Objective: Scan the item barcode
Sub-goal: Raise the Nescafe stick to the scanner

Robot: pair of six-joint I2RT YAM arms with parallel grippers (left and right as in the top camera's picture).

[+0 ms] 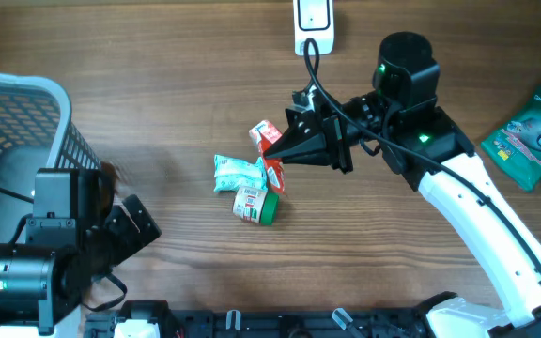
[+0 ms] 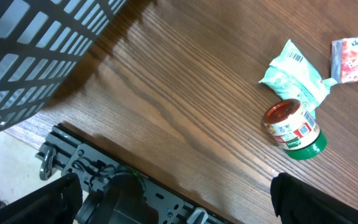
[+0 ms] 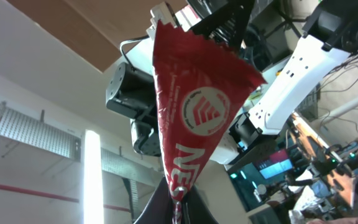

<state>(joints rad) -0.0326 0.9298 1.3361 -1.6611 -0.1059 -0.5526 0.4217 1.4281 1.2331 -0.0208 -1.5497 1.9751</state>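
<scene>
My right gripper should swing outward and show the red sachet's other side to the white scanner [image 1: 315, 21], because the sachet shows only its logo side [image 3: 205, 111] toward my wrist.
My right gripper [image 1: 277, 158] is shut on the corner of a red sachet [image 1: 273, 176] with white lettering, held well above the table and the other items. In the right wrist view the red sachet [image 3: 191, 106] stands up from the shut fingertips [image 3: 178, 208], with the ceiling behind it. No barcode shows on the side I see. A white scanner [image 1: 314, 23] sits at the table's far edge. My left gripper [image 1: 120, 211] rests at the near left, open and holding nothing, its fingers [image 2: 48, 200] spread wide in the left wrist view.
A mint-green pouch [image 1: 238, 172], a green-lidded jar [image 1: 255, 204] on its side and a small red-and-white pack [image 1: 264, 135] lie mid-table. A grey plastic basket [image 1: 17, 122] stands at the left. A green packet [image 1: 533, 127] lies at the far right.
</scene>
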